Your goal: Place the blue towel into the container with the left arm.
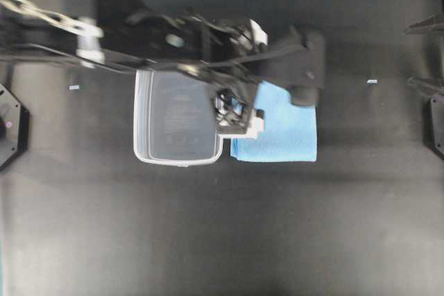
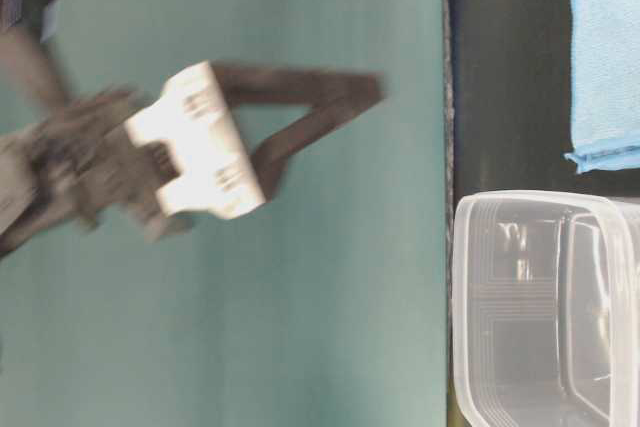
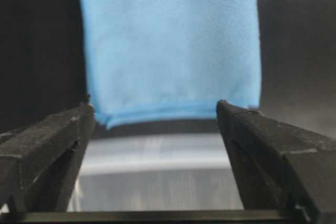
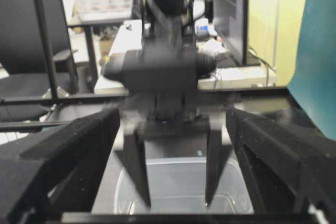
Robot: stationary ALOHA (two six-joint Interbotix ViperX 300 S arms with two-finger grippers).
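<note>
The blue towel [image 1: 286, 131] will gather into a fold with drooping sides when the robot lifts it, because the towel [image 3: 163, 112] is soft and lies flat, and the left gripper will pinch it around the middle.
The blue towel [image 1: 277, 128] lies flat on the black table, right of the container and just short of its side. It also shows in the left wrist view [image 3: 170, 45] and the table-level view [image 2: 605, 57]. The container [image 1: 177, 119] is an empty clear tub, also in the table-level view [image 2: 540, 307] and the left wrist view [image 3: 157, 166]. My left gripper [image 1: 302, 67] hovers open and empty over the container's towel-side rim, its fingers framing the towel's near edge [image 3: 155, 107]. The right wrist view shows it [image 4: 176, 200] above the tub. My right gripper [image 4: 173, 113] is open and empty at the overhead view's right edge [image 1: 420, 55].
Two small pale marks lie on the table, one left [image 1: 74, 87] and one right [image 1: 372, 82]. Arm bases stand at the left edge [image 1: 10, 126] and the right edge [image 1: 437, 123]. A teal backdrop [image 2: 300, 297] fills the table-level view.
</note>
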